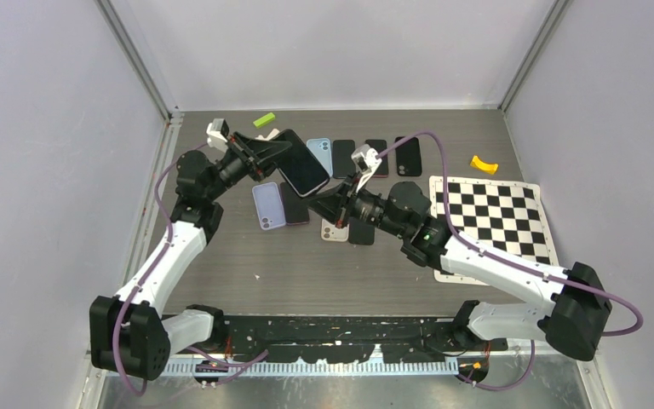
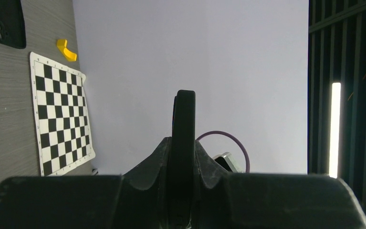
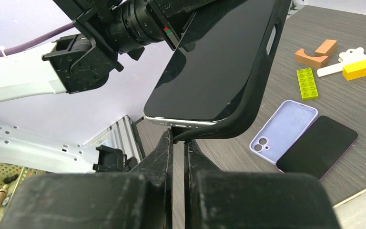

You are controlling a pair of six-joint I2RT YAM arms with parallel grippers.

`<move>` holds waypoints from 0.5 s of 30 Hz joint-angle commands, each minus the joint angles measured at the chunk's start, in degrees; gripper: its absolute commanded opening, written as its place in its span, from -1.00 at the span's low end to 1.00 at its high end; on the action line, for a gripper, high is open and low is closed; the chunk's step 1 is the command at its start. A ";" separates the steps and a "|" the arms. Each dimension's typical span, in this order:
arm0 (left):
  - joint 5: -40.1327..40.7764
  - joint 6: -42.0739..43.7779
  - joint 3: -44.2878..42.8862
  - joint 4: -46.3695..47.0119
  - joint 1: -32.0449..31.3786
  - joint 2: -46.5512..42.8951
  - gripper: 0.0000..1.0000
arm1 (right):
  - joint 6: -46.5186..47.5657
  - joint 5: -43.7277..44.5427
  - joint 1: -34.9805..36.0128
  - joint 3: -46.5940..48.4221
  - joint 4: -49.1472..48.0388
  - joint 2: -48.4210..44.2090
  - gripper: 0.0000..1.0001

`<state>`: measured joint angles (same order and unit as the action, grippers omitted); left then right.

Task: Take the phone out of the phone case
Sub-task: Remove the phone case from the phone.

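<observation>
The phone's long side stays seated while my right gripper pinches only the case's bent edge (image 3: 202, 133), so I'll open, back off and reach around the case's lower corner (image 3: 239, 125).
The phone (image 1: 304, 168) with a dark screen (image 3: 214, 62) is held tilted above the table, still sitting in its black phone case (image 3: 259, 90). My left gripper (image 1: 274, 152) is shut on the upper end; in the left wrist view the cased phone (image 2: 184, 114) stands edge-on between the fingers (image 2: 206, 162). My right gripper (image 1: 328, 194) comes from the right and is shut (image 3: 178, 136) on the case's lower corner lip. There the case has bent away from the phone's silver edge (image 3: 181, 121).
On the table under the phone lie a lilac case (image 1: 267, 205) and a dark phone (image 1: 295, 203). More phones and cases (image 1: 343, 158) line the back. A checkerboard mat (image 1: 494, 213) lies at right, with a yellow piece (image 1: 484, 164) beyond it. A green brick (image 1: 264, 120) sits at the back.
</observation>
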<state>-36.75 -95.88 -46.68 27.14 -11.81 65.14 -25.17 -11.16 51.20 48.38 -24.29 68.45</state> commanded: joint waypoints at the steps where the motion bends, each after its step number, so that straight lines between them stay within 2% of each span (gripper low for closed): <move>1: -3.75 -7.19 -1.25 5.36 -2.25 -2.95 -1.00 | 3.14 7.39 -0.40 -0.78 6.45 -0.01 -0.98; 2: -3.24 -5.81 -1.23 4.52 -2.25 -3.04 -1.00 | 2.33 6.94 -0.44 -0.88 6.25 -0.39 -0.95; 4: -2.62 -2.55 -1.27 3.03 -2.25 -2.89 -1.00 | 0.09 6.66 -0.48 -1.02 6.35 -1.74 -0.69; 5: -2.79 -1.15 -1.51 2.44 -2.13 -2.60 -1.00 | -1.54 6.54 -0.49 -1.19 6.40 -2.73 -0.47; 6: -3.25 0.16 -1.68 2.47 -1.97 -2.21 -1.00 | -2.11 5.39 -0.55 -1.54 6.33 -3.43 -0.33; 7: -4.08 1.37 -1.89 2.25 -1.72 -1.70 -1.00 | -3.08 4.41 -0.56 -1.80 6.17 -4.27 -0.06; 8: -4.97 1.98 -1.92 2.11 -1.31 -1.24 -1.00 | -3.37 1.98 -0.57 -2.48 5.55 -5.29 0.06; 9: -5.75 2.26 -1.67 2.98 -0.96 -0.75 -1.00 | -3.59 0.50 -0.62 -2.84 5.34 -5.80 0.29; 11: -7.50 2.61 -1.37 4.08 0.33 0.13 -1.00 | -3.51 -5.23 -0.71 -3.24 6.28 -7.11 0.50; 15: -11.56 3.82 -1.21 5.33 3.16 0.66 -1.00 | -3.48 -9.22 -1.15 -2.96 10.49 -9.91 0.59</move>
<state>-42.78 -93.14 -46.59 26.61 -11.20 65.91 -28.62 -14.48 50.26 44.95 -16.71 62.46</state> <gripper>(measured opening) 0.166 0.787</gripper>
